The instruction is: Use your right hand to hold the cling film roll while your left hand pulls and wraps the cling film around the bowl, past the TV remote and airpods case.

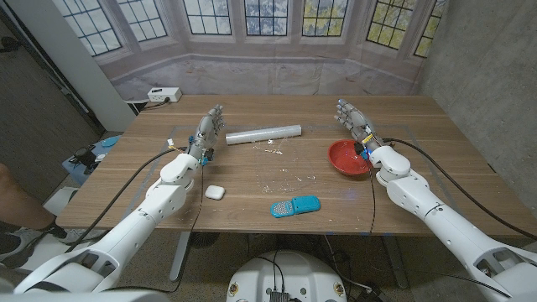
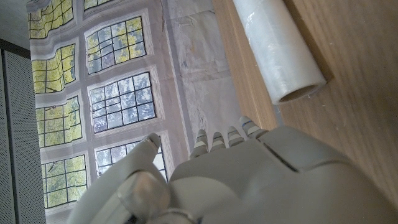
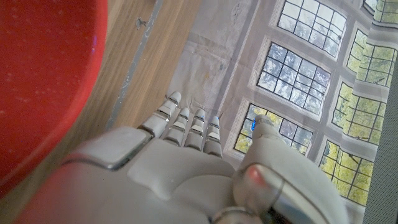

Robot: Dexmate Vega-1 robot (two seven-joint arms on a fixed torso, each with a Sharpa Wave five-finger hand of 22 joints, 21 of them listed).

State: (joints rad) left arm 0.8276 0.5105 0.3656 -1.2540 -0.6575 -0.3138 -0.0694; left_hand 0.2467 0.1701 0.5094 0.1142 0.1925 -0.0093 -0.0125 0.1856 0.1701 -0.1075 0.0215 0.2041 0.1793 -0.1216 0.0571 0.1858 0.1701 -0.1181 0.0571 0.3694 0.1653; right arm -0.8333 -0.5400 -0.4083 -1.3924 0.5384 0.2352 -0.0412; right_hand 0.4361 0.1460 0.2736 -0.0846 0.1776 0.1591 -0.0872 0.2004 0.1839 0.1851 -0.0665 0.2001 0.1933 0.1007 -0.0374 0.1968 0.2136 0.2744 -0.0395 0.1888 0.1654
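I expect a loose clear sheet to trail from the cling film roll (image 1: 263,134) when I lift the roll, because white glints (image 1: 285,179) spread in front of it.
The cling film roll (image 1: 263,133) lies across the table's far middle, and its open end (image 2: 283,53) shows close to my left hand. My left hand (image 1: 208,130) stands just left of the roll with fingers apart, holding nothing. The red bowl (image 1: 347,157) sits at the right, its wall (image 3: 43,81) beside my right hand. My right hand (image 1: 356,119) stands open just behind the bowl, holding nothing. The blue TV remote (image 1: 294,205) lies near the front middle. The white airpods case (image 1: 215,192) sits left of the remote.
A white power strip (image 1: 164,95) lies on the table's far left corner. Clear cling film from the roll lies over the table's middle. Black cables (image 1: 419,149) run along both arms. A window backdrop hangs behind the table.
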